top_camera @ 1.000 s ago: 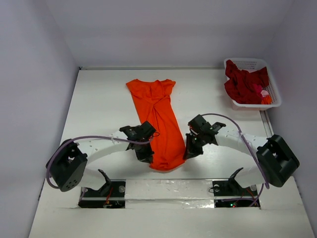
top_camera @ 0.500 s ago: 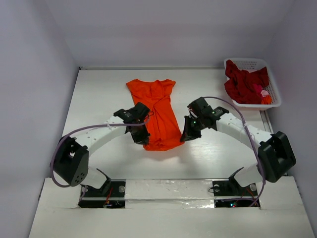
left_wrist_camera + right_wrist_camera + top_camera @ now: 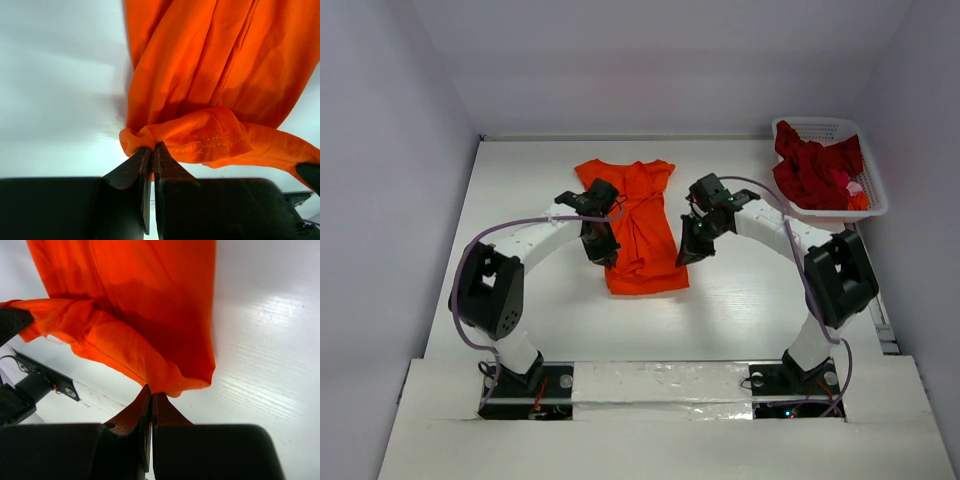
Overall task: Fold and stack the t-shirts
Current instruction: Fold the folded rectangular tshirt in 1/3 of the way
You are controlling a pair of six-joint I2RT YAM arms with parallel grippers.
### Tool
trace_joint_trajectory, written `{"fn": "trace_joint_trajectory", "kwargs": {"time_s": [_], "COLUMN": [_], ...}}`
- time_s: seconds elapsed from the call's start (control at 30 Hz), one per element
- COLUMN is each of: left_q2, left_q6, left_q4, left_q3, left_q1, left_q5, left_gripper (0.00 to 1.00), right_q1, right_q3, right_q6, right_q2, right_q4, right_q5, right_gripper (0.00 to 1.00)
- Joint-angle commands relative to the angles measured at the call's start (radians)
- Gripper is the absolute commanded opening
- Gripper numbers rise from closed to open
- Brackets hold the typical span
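My grippers are each holding a corner, and the hem (image 3: 648,265) spans the orange t-shirt. My left gripper carries on toward the collar (image 3: 634,170) and lets go on the t-shirt's body.
The orange t-shirt (image 3: 642,215) lies lengthwise in the middle of the table, its lower part doubled up over itself. My left gripper (image 3: 608,260) is shut on the hem's left corner (image 3: 137,139), and the left wrist view shows cloth bunched at the tips (image 3: 152,148). On the other side, my right gripper (image 3: 686,256) pinches the hem's right corner (image 3: 175,382), its jaws closed on the fabric (image 3: 151,393). Both corners hang lifted off the table. Dark red t-shirts (image 3: 812,168) lie heaped in the basket at the back right.
The white latticed basket (image 3: 825,124) stands at the back right corner, with small pink and orange bits (image 3: 853,193) in it beside the dark red cloth. White walls close the table at the back and both sides.
Both grippers have carried the orange shirt's hem away from the arm bases toward the collar, so the shirt now looks shorter with its lower part folded over.
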Motion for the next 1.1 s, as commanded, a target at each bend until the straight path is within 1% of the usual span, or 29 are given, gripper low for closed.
{"fn": "trace_joint_trajectory", "kwargs": {"time_s": [0.0,0.33,0.77,1.07], "left_q2": [0.032,0.089,0.191,0.228], "left_q6": [0.052,0.093,0.129,0.147], "left_q4": [-0.026,-0.042,-0.070,-0.076], "left_q3": [0.089,0.163,0.302,0.342], "left_q1": [0.014,0.087,0.126,0.165], "left_q5": [-0.005,0.004,0.003,-0.005], "left_gripper": [0.00,0.00,0.00,0.00], "right_q1": [-0.021,-0.063,-0.081,-0.081], "right_q3": [0.113,0.224,0.454,0.512], "right_q6": [-0.048,-0.081,-0.127,-0.132], "right_q2": [0.026,0.152,0.296,0.362], "right_q4": [-0.029,-0.044,-0.095,-0.086], "right_q5": [-0.013,-0.042,-0.021,-0.041], "right_gripper": [0.00,0.00,0.00,0.00]}}
